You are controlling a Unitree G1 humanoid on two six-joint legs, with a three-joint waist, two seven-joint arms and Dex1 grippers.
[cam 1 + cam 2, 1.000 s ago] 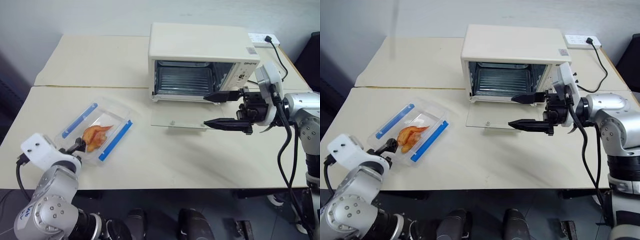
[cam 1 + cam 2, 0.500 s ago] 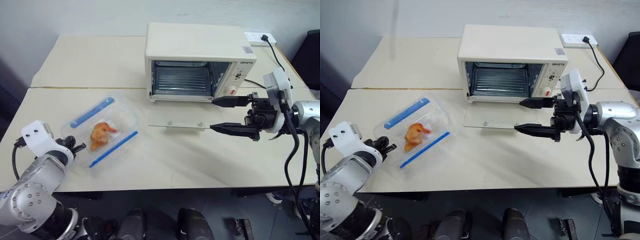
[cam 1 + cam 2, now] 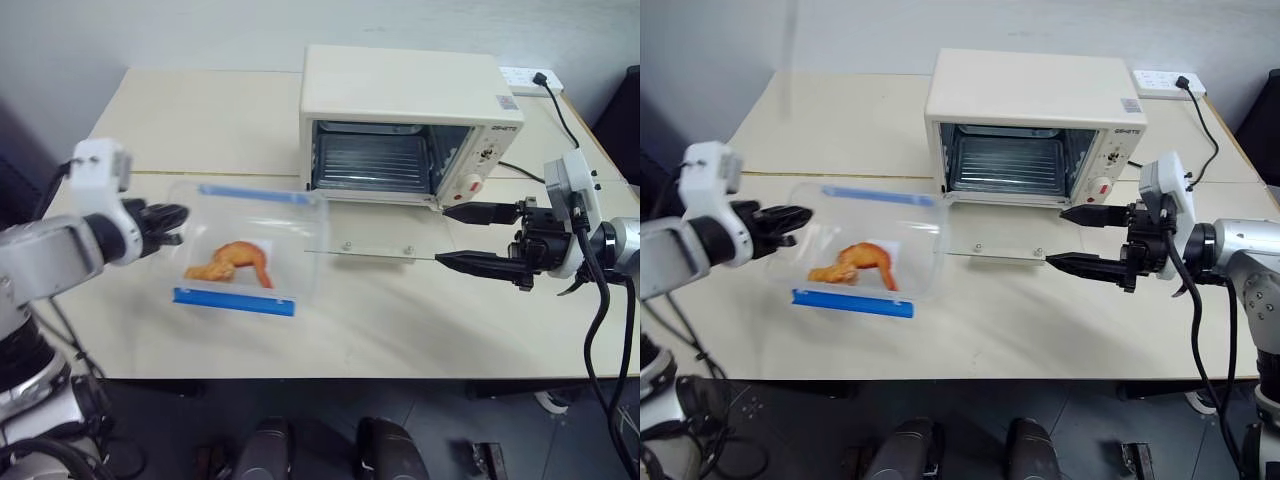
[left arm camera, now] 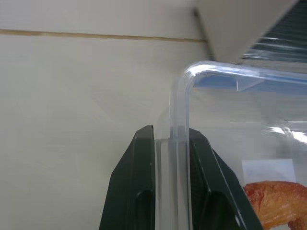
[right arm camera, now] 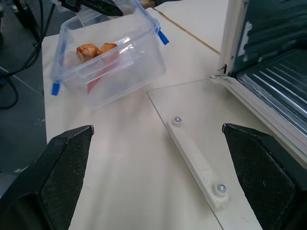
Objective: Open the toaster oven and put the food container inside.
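Observation:
The oven door lies flat and clear beside the food container [image 3: 245, 250], so the robot's left gripper keeps going toward the door [image 3: 375, 226] and lets go of the container once it rests there.
The food container [image 3: 245, 262], a clear box with blue clip strips and orange food inside, hangs tilted above the table, left of the toaster oven [image 3: 400, 95]. My left gripper [image 3: 172, 224] is shut on its left rim; the left wrist view shows both fingers [image 4: 139, 182] pinching the clear wall [image 4: 178, 110]. The oven's glass door [image 3: 365, 238] lies open and flat, and the cavity with its rack [image 3: 1010, 165] is exposed. My right gripper [image 3: 443, 236] is open and holds nothing, just right of the door. From the right wrist, the container [image 5: 110, 57] sits beyond the door handle [image 5: 196, 160].
A white power strip [image 3: 525, 77] with a black cable lies behind the oven at the right. A seam [image 3: 220, 172] joins two cream tables. The front edge of the table [image 3: 330, 375] runs close below the container.
My left gripper closed on the container's rim, lifted it off the table and carried it up and right toward the oven, turning it clockwise. The right gripper drew slightly right, still open.

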